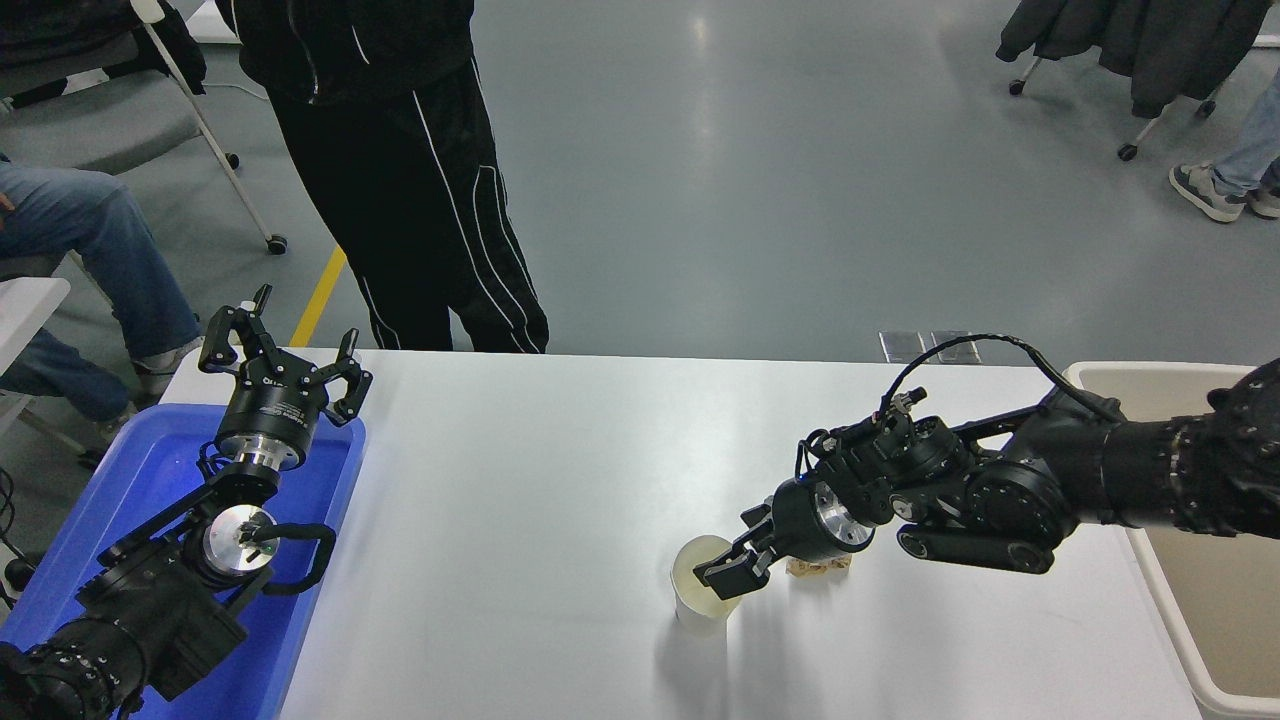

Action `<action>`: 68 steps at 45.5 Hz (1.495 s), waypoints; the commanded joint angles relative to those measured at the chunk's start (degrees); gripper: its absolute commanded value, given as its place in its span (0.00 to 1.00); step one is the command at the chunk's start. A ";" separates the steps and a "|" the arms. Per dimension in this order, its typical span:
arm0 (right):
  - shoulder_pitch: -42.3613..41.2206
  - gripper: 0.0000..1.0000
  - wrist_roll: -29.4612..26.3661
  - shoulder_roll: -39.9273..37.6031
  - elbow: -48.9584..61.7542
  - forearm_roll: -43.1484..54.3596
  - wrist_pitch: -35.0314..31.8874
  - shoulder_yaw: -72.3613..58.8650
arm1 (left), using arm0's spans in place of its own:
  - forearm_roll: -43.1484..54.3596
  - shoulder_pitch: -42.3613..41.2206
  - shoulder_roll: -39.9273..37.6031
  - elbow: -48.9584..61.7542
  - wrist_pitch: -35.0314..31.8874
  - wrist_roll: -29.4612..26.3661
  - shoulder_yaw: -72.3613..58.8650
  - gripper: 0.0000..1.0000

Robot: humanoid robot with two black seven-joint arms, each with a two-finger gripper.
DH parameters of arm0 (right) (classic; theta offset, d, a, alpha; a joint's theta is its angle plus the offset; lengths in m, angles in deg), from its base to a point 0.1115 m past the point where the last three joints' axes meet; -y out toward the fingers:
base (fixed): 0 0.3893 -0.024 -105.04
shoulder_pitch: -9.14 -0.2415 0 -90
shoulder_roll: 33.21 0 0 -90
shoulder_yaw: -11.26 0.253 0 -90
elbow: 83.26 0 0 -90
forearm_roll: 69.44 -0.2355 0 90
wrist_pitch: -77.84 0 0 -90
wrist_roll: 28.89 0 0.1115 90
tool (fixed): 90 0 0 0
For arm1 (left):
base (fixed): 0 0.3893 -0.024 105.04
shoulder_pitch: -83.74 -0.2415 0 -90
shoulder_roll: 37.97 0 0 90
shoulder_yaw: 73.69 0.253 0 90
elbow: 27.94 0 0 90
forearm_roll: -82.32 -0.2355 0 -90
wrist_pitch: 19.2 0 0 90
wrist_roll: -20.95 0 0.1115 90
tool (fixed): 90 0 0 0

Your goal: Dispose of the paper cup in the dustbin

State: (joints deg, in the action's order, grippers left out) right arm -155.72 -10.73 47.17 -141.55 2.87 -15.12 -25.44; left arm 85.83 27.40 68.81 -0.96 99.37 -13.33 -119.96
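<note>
My gripper will find the white paper cup [701, 606] empty when it lifts it, because the paper cup's opening shows a clean pale inside [696, 564].
The white paper cup [696, 603] stands upright on the white table [520, 480], front of centre. My right gripper [728, 572] reaches in from the right and is down at the cup's right rim, open, with its fingers astride the rim wall. The cup rests on the table. The beige dustbin [1195, 610] stands off the table's right edge, partly hidden behind my right arm. My left gripper [277, 345] is parked open at the lower left, above a blue tray.
A crumpled brown paper ball [820, 567] lies just right of the cup, under my right wrist. The blue tray [120, 480] sits at the table's left edge. A person in black trousers [410, 200] stands at the far side; another sits at the far left.
</note>
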 commanded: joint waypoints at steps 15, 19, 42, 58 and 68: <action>-1.25 0.00 0.92 0.84 0.54 -0.06 -0.12 -0.82 | 0.00 0.00 0.00 0.00 0.00 0.00 -0.05 1.00; -1.34 0.00 0.92 0.84 0.54 -0.06 -0.12 -0.82 | 0.00 0.00 0.00 0.00 0.00 0.00 0.04 1.00; -4.23 0.00 0.92 -0.65 -1.39 -0.85 -0.64 -0.82 | 0.00 0.00 0.00 0.00 0.00 0.00 -0.05 1.00; -19.26 0.00 0.83 -10.23 -12.54 -4.80 -4.25 -2.49 | 0.00 0.00 0.00 0.00 0.00 0.00 0.04 1.00; -29.80 0.00 0.83 -14.01 -20.10 -8.05 -6.18 -5.22 | 0.00 0.00 0.00 0.00 0.00 0.00 -0.05 1.00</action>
State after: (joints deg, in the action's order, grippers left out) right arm -175.43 -9.89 37.49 -154.47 -1.94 -19.41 -28.50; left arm 85.84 27.41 68.82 -0.96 99.37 -13.33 -119.99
